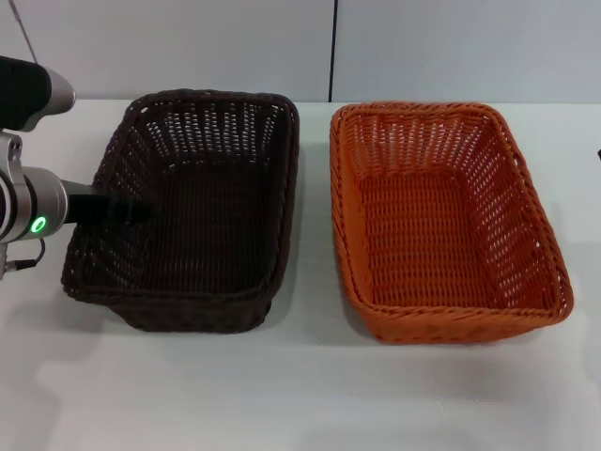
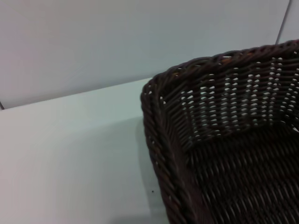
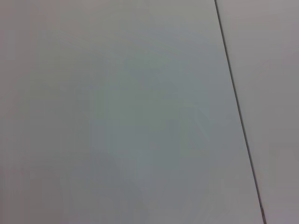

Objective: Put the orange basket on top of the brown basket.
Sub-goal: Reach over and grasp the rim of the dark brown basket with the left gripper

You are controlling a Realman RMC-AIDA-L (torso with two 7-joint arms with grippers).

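Next, my left gripper turns the brown basket (image 1: 202, 211) crosswise before my right gripper takes the orange basket (image 1: 533, 202) by its outer rim, because the brown basket stands lengthwise toward the wall.
The brown basket (image 1: 192, 211) stands on the white table at the left. The orange basket (image 1: 441, 221) stands beside it at the right, a small gap apart. Both are upright and empty. My left gripper (image 1: 130, 209) reaches in from the left, at the brown basket's left rim and over its inside. The left wrist view shows a corner of the brown basket (image 2: 224, 140) close up. My right gripper is out of view, and the right wrist view shows only a plain white surface.
The white table (image 1: 300, 395) runs on in front of both baskets and to the left of the brown one. A pale wall (image 1: 329, 47) stands right behind the baskets. A thin dark seam (image 3: 238, 112) crosses the right wrist view.
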